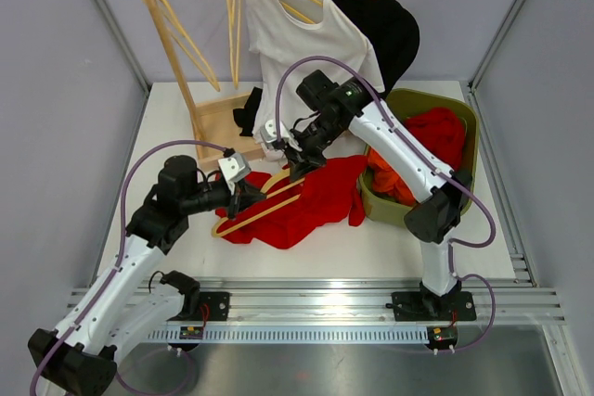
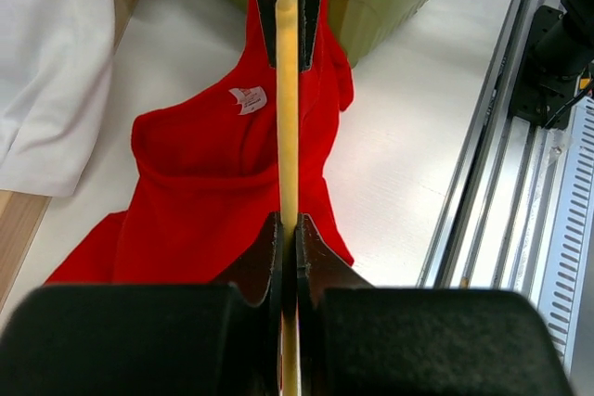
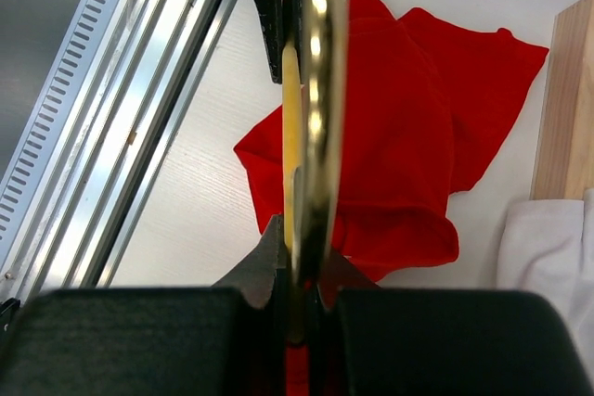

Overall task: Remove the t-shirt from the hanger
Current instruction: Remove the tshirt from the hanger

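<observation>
The robot's two grippers are both holding the hanger (image 1: 269,211) above the red t-shirt, so the right gripper should open and pull the t-shirt away (image 1: 334,183) while the left gripper holds on to the hanger.
A red t-shirt (image 1: 320,199) lies crumpled on the white table; it also shows in the left wrist view (image 2: 209,183) and the right wrist view (image 3: 399,136). A wooden hanger (image 1: 263,209) is held just above it, its bar bare. My left gripper (image 1: 247,194) is shut on the hanger's wooden bar (image 2: 289,90), the jaws (image 2: 289,226) pinching it. My right gripper (image 1: 297,170) is shut on the hanger's wooden shoulder, beside the metal hook (image 3: 320,90).
A green bin (image 1: 429,150) of red and orange clothes stands at the right. A wooden rack (image 1: 200,108) at the back carries a white t-shirt (image 1: 302,39), a black shirt (image 1: 385,25) and empty hangers. A metal rail (image 1: 371,299) runs along the front edge.
</observation>
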`<state>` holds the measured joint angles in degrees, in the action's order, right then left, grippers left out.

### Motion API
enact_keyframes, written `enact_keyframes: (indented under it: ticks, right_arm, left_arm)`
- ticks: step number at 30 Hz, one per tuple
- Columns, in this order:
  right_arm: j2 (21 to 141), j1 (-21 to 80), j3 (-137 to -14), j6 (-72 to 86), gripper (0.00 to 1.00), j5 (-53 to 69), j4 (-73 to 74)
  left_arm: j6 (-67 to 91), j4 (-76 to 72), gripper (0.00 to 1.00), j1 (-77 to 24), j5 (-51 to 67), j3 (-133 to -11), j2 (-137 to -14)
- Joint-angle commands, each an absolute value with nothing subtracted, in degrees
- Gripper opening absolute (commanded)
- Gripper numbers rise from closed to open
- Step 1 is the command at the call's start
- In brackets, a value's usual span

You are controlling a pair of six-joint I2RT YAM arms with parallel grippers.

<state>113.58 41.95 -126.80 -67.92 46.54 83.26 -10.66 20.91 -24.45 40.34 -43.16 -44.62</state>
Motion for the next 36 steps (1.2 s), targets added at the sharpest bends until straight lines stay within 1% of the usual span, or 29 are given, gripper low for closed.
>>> enact_keyframes:
  ticks: [1, 4, 5, 7, 10, 11, 12, 13, 15, 16, 19, 22, 24, 26, 27, 29, 30, 31, 32, 33, 36]
  right_arm:
    - [114.8, 42.6, -131.9, -67.7, 0.00, 53.4, 89.7]
    - [115.4, 42.6, -132.3, -64.0, 0.10, 53.6, 86.9]
    - [115.5, 42.5, -132.2, -61.8, 0.18, 53.4, 86.1]
    - [115.5, 42.5, -132.2, -58.8, 0.29, 52.7, 82.8]
    - [114.5, 42.5, -132.3, -50.0, 0.40, 51.2, 77.4]
    - [114.0, 42.4, -131.9, -47.9, 0.46, 50.5, 75.7]
    - [112.8, 42.4, -131.4, -45.8, 0.57, 49.1, 71.8]
    - [112.1, 42.0, -130.4, -42.0, 0.60, 48.4, 69.9]
    - [109.7, 41.9, -129.0, -39.3, 0.63, 46.0, 65.1]
    - [109.1, 41.9, -128.6, -37.9, 0.69, 44.8, 63.6]
    - [106.4, 41.4, -126.7, -33.2, 0.73, 42.5, 60.6]
    - [101.8, 40.5, -122.0, -29.2, 0.74, 41.5, 56.4]
    - [99.0, 40.0, -116.7, -26.1, 0.75, 39.3, 52.1]
    - [94.6, 39.7, -110.7, -22.0, 0.77, 38.5, 49.2]
    - [91.8, 39.6, -108.5, -20.6, 0.77, 36.8, 45.5]
    - [89.3, 39.7, -101.2, -14.7, 0.79, 35.2, 41.0]
    - [87.2, 39.7, -98.5, -12.3, 0.79, 32.9, 35.0]
    - [86.2, 39.9, -95.6, -6.7, 0.79, 31.0, 31.6]
    - [85.4, 39.9, -90.5, -4.4, 0.79, 29.4, 28.4]
    - [84.9, 40.1, -88.6, -1.1, 0.78, 25.6, 24.0]
    - [86.3, 41.1, -86.7, 2.3, 0.78, 18.2, 21.5]
  left_arm:
    - [-9.8, 21.1, 0.00, -25.3, 42.6, -43.2, -44.0]
    - [-7.5, 21.9, 0.00, -25.3, 39.3, -43.8, -43.2]
    - [-6.9, 22.4, 0.00, -25.3, 38.2, -44.1, -43.1]
    - [-6.1, 24.3, 0.00, -25.2, 36.0, -45.3, -42.9]
    - [-4.5, 25.9, 0.00, -25.2, 33.4, -45.8, -41.8]
    - [-4.0, 26.2, 0.00, -25.2, 33.0, -45.8, -41.4]
    - [-3.5, 26.3, 0.00, -25.1, 32.0, -45.7, -40.3]
    - [-2.5, 26.9, 0.00, -25.0, 31.6, -45.7, -39.7]
    - [-1.3, 27.0, 0.00, -24.8, 30.2, -45.5, -38.4]
    - [-0.3, 27.0, 0.00, -24.7, 29.8, -45.4, -37.0]
    - [4.2, 27.2, 0.00, -24.0, 27.2, -45.4, -34.6]
    - [10.0, 27.2, 0.00, -22.8, 24.3, -45.3, -32.6]
    - [13.3, 26.8, 0.00, -21.3, 22.4, -44.0, -31.8]
    - [20.3, 23.5, 0.00, -20.3, 21.8, -41.8, -30.2]
    - [25.8, 19.7, 0.00, -19.7, 22.1, -39.5, -29.7]
    - [31.3, 15.4, 0.00, -19.4, 22.1, -36.7, -29.0]
    - [36.3, 10.8, 0.00, -19.3, 22.4, -35.4, -28.6]
    - [38.9, 8.3, 0.00, -19.3, 22.4, -32.8, -28.3]
    - [41.2, 6.0, 0.00, -19.3, 22.3, -31.7, -28.0]
    - [45.5, 1.3, 0.00, -19.3, 22.2, -30.6, -27.9]
    - [51.6, -5.4, 0.00, -19.3, 21.7, -27.4, -27.9]
